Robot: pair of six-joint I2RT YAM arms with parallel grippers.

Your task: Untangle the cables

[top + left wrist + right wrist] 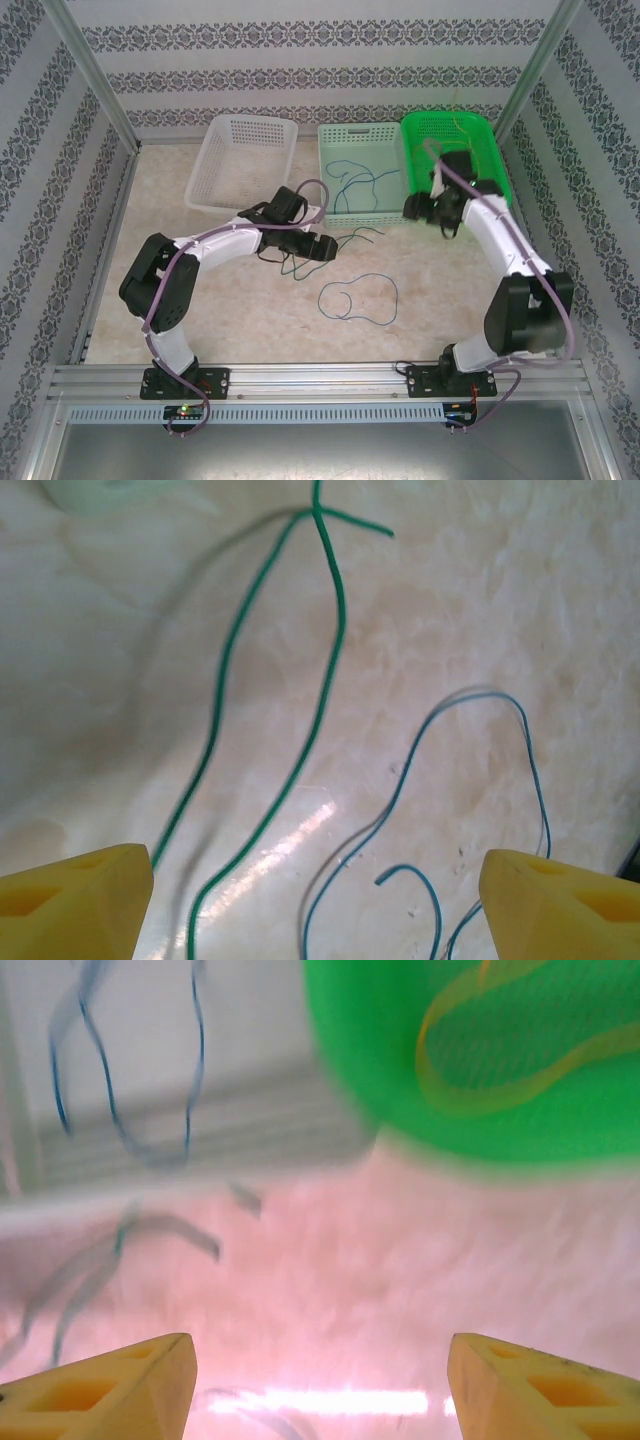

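Note:
The blue cable's loop [358, 277] is clear of the dark green cable, so my right gripper should keep moving toward the loop's nearest bend [396, 289] until its fingers are on either side of it.
Under my left gripper [322, 247] [316, 868] a dark green cable [325, 680] [297, 264] and a blue cable [420, 760] lie loose on the table. The gripper hovers over them, open, holding nothing. The blue cable forms a loop [360, 300] at mid-table. Another blue cable [355, 185] [120, 1110] lies in the pale green basket. A yellow cable [462, 124] [470, 1100] rests in the bright green basket. My right gripper [415, 208] [320, 1350] hangs open and empty over the table in front of those two baskets; its view is blurred.
Three baskets stand in a row at the back: white [245, 160], pale green [360, 135] and bright green [492, 165] [380, 1060]. Metal frame posts [90, 75] rise at both back corners, and patterned walls close the sides.

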